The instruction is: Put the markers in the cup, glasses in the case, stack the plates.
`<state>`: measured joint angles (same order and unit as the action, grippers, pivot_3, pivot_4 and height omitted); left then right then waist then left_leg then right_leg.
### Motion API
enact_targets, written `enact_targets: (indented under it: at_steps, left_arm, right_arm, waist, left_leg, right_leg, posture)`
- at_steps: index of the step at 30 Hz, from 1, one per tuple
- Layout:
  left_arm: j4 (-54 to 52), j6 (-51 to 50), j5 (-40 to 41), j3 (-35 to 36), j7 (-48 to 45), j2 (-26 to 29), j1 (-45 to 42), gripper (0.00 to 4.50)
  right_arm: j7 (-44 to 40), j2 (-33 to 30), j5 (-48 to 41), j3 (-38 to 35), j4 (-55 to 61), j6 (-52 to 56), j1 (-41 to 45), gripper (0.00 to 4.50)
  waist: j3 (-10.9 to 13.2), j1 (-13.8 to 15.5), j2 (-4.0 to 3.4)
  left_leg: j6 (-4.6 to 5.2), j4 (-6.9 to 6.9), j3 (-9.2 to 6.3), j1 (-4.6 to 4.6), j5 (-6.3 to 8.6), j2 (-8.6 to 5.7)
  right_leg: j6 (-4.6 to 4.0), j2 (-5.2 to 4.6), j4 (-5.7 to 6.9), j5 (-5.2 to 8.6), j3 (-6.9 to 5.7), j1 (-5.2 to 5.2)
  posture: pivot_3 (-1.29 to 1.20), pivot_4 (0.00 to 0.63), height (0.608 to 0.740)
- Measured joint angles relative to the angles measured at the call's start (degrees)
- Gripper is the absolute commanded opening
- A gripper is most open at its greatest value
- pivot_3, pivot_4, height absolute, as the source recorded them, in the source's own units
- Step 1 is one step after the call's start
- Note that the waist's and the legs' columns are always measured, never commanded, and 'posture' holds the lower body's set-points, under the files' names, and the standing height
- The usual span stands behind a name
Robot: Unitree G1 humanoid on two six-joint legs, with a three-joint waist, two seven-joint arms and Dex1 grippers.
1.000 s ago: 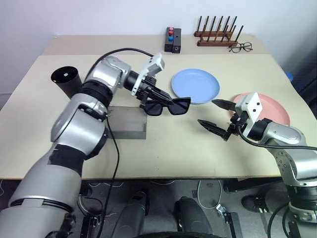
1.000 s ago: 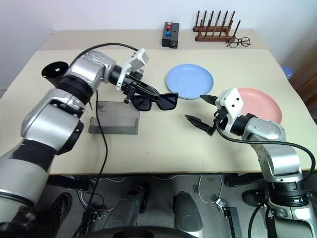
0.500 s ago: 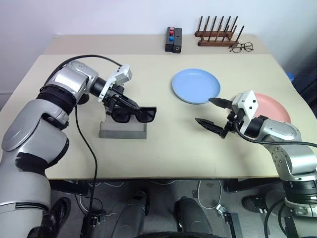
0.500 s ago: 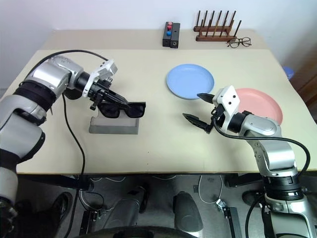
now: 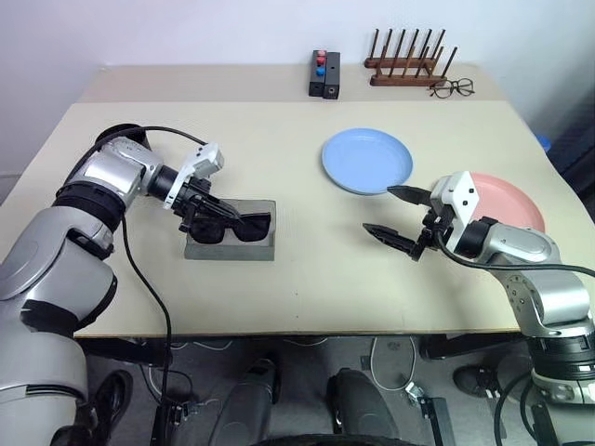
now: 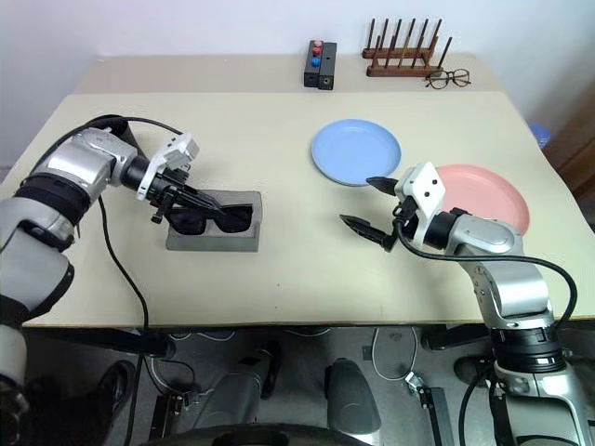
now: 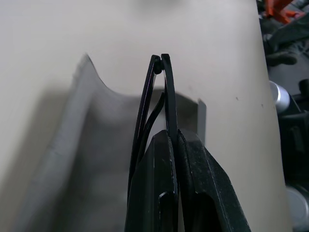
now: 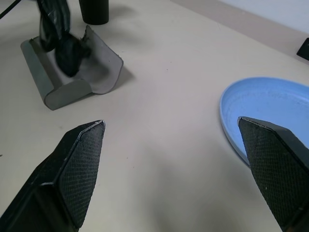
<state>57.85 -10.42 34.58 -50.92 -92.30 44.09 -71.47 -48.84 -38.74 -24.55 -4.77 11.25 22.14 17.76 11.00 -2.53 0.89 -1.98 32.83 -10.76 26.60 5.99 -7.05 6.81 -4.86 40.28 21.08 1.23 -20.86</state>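
My left gripper should keep lowering the black sunglasses [image 5: 253, 228], which run lengthwise along the open grey case [image 5: 232, 248] within its ends, until they sit inside, and then let go.
My left gripper [image 5: 210, 216] is shut on the black sunglasses [image 5: 244, 227], gripping their frame [image 7: 164, 92]. It holds them low in the hollow of the open grey case [image 5: 263, 247], and I cannot tell whether they rest on it. The black cup [image 8: 94, 9] stands just behind the case, mostly hidden by my left arm. My right gripper [image 5: 397, 216] hovers open over bare table, between the light blue plate [image 5: 367, 160] and the pink plate [image 5: 511, 200]. The markers are out of view.
At the back of the table stand a black block with red and blue knobs [image 5: 323, 76] and a wooden peg rack [image 5: 406, 67], with wire-framed spectacles [image 5: 452, 88] beside the rack. Bare tabletop lies between the case and my right gripper.
My left gripper carried the sunglasses to the left and down, from above the table's middle into the open case. The right arm stayed put.
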Motion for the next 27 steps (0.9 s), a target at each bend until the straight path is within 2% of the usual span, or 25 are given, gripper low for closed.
enact_targets:
  at_steps: [5,14,17,24,27]
  left_arm:
    - [-0.3,4.5,0.3,0.1,0.0,0.6,3.6,0.04]
    - [-5.4,1.6,4.8,-0.2,0.0,1.7,7.7,0.04]
    - [-6.9,-1.4,6.2,-0.7,0.0,2.3,7.9,1.00]
    - [-7.5,-5.7,7.5,-2.4,0.0,3.1,7.9,4.46]
    - [-7.8,-5.5,7.7,-2.4,0.0,3.1,7.9,4.46]
  right_arm:
    - [0.0,0.4,0.1,0.0,0.0,-0.1,0.1,4.50]
    - [0.0,0.4,0.1,0.0,0.0,-0.1,-0.4,4.50]
    - [0.0,0.4,0.1,0.0,0.0,-0.1,-0.8,4.50]
    - [-0.1,0.2,0.2,0.0,0.0,-0.1,-0.8,4.50]
    - [-0.1,0.2,0.7,0.0,0.0,-0.1,-0.8,4.50]
  waist:
    - [0.0,0.0,0.00]
    - [0.0,0.0,-0.01]
    - [0.0,0.0,-0.01]
    - [0.0,0.0,-0.01]
    - [0.0,0.0,-0.01]
  left_leg:
    - [0.01,0.00,0.02,-0.02,0.00,0.00]
    - [0.01,-0.01,0.02,-0.01,0.01,0.00]
    - [0.01,0.00,0.02,-0.02,0.01,0.00]
    - [0.01,0.00,0.02,-0.02,0.01,0.00]
    - [0.01,0.00,0.02,-0.02,0.01,0.00]
  right_leg:
    - [0.00,-0.05,0.00,0.00,0.01,-0.13]
    - [0.00,-0.06,0.00,0.00,0.02,-0.15]
    - [0.00,-0.05,0.00,0.00,0.02,-0.15]
    - [0.00,-0.05,0.00,0.00,0.02,-0.15]
    - [0.00,-0.05,0.00,0.00,0.02,-0.15]
  posture:
    - [0.00,0.150,0.738]
    - [0.00,0.150,0.738]
    - [0.00,0.150,0.738]
    - [0.00,0.150,0.738]
    - [0.00,0.150,0.738]
